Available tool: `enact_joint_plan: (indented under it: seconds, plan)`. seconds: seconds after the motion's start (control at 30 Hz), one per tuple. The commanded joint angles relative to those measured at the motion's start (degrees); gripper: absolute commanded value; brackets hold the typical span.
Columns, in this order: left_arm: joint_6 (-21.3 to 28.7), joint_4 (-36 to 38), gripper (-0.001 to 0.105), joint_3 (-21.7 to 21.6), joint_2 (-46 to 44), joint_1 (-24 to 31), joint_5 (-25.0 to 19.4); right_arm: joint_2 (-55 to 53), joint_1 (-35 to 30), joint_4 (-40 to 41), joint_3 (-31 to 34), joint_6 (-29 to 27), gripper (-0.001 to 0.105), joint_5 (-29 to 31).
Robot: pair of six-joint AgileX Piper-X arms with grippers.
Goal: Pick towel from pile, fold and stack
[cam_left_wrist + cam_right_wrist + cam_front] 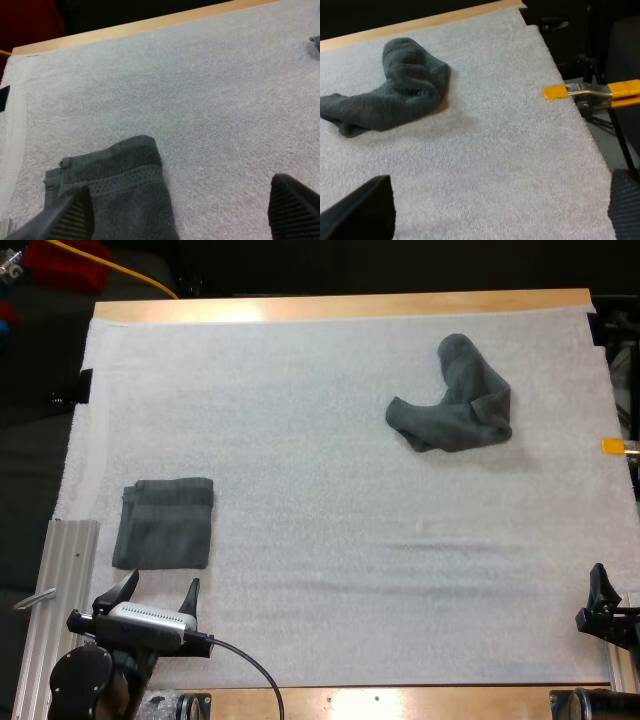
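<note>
The crumpled towel (446, 425) will fall open and spread out into a wide sheet when I lift and pull it, because loose folds (488, 408) overlap at the towel's bend.
A crumpled dark grey-green towel (455, 400) lies on the white mat at the far right; the right wrist view has this crumpled towel (390, 95) ahead of my fingers. A folded towel (164, 523) rests flat at the near left, and the folded towel (120, 192) lies just in front of my left fingers. My left gripper (158, 595) hovers open just behind it, holding nothing. My right gripper (603, 598) sits at the mat's near right edge, fingers wide apart and clear of any thing.
An aluminium rail (58, 600) runs along the mat's near left side. An orange clamp (592, 91) grips the mat's right edge. The table's wooden far edge (340, 306) borders the mat.
</note>
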Motion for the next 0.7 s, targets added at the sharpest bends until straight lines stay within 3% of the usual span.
enact_joint_plan:
  seconds: [0.0,0.47,0.67]
  plan:
    - [-0.7,-0.7,0.069,-0.1,-8.3,-0.2,0.1,-2.5,0.0,-0.3,-0.5,-0.2,0.084,0.0]
    - [-1.2,-0.7,0.069,-0.1,-8.3,-0.2,1.0,-2.5,0.0,0.2,-0.5,0.1,0.084,-0.2]
    - [-1.2,-0.7,0.069,-0.1,-8.3,-0.2,1.7,-2.5,0.0,0.2,-0.5,0.1,0.084,-5.1]
